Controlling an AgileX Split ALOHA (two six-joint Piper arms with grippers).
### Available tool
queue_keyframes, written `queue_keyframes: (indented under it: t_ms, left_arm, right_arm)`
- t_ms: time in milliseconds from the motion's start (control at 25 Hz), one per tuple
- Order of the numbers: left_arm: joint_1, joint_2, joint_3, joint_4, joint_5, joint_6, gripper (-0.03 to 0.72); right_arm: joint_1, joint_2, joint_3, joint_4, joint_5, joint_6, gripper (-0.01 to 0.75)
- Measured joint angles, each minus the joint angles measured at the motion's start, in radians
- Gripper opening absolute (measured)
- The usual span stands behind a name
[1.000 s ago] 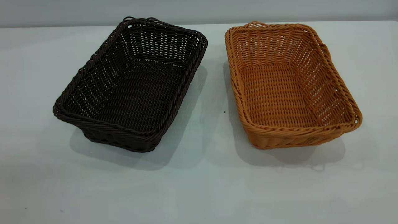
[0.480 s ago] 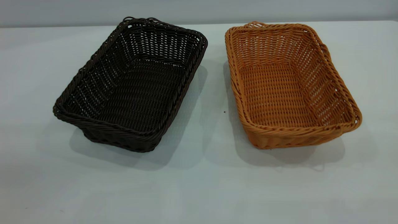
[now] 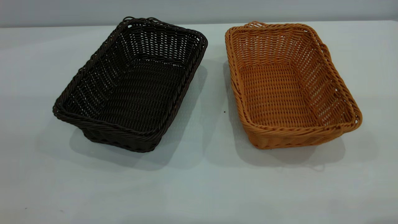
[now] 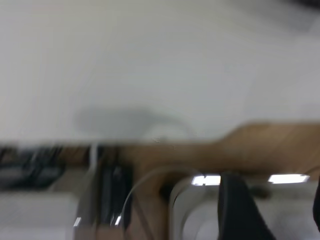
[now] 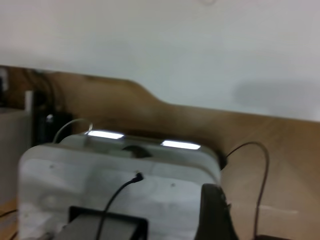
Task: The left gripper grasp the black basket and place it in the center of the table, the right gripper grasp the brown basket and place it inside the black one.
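Observation:
I keep my right gripper going to the brown basket, which is empty and has open table [image 3: 307,162] in front of its near rim [image 3: 313,130], and close the gripper across that rim.
The black basket [image 3: 133,87] stands on the white table [image 3: 199,186] at the left, turned at an angle. The brown basket [image 3: 289,87] stands beside it at the right, a gap of bare table between them. Both are empty. Neither gripper shows in the exterior view. In the left wrist view the left gripper [image 4: 280,215] hangs away from the baskets over the rig's base; its two dark fingers stand well apart with nothing between them. Only a dark part of the right gripper [image 5: 215,217] shows in the right wrist view, also away from the baskets.
The wrist views show a wooden surface [image 5: 280,145], a white housing [image 5: 120,175] with cables, and the white tabletop. Bare tabletop lies in front of both baskets.

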Motion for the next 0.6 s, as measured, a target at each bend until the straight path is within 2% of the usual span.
queue_keyframes:
  t_ms: [80,280,360,520,600]
  left_arm:
    - [0.0,0.052,-0.001,-0.055,-0.099,0.036,0.328]
    - [0.0,0.186,-0.007,-0.165,-0.282,0.179,0.332]
    - [0.0,0.251,-0.018,-0.21,-0.318,0.232,0.348]
    - [0.0,0.386,-0.083,-0.288,-0.354,0.321,0.43]
    - [0.0,0.442,-0.121,-0.349,-0.386,0.376,0.477]
  right_arm:
    - [0.0,0.044,-0.006,0.042,-0.037,-0.009,0.428]
    - [0.0,0.155,-0.009,0.166,-0.233,-0.132,0.446]
    - [0.0,0.214,-0.009,0.232,-0.291,-0.208,0.493]
    - [0.0,0.36,-0.009,0.364,-0.318,-0.315,0.606]
    - [0.0,0.442,-0.012,0.454,-0.316,-0.35,0.622]
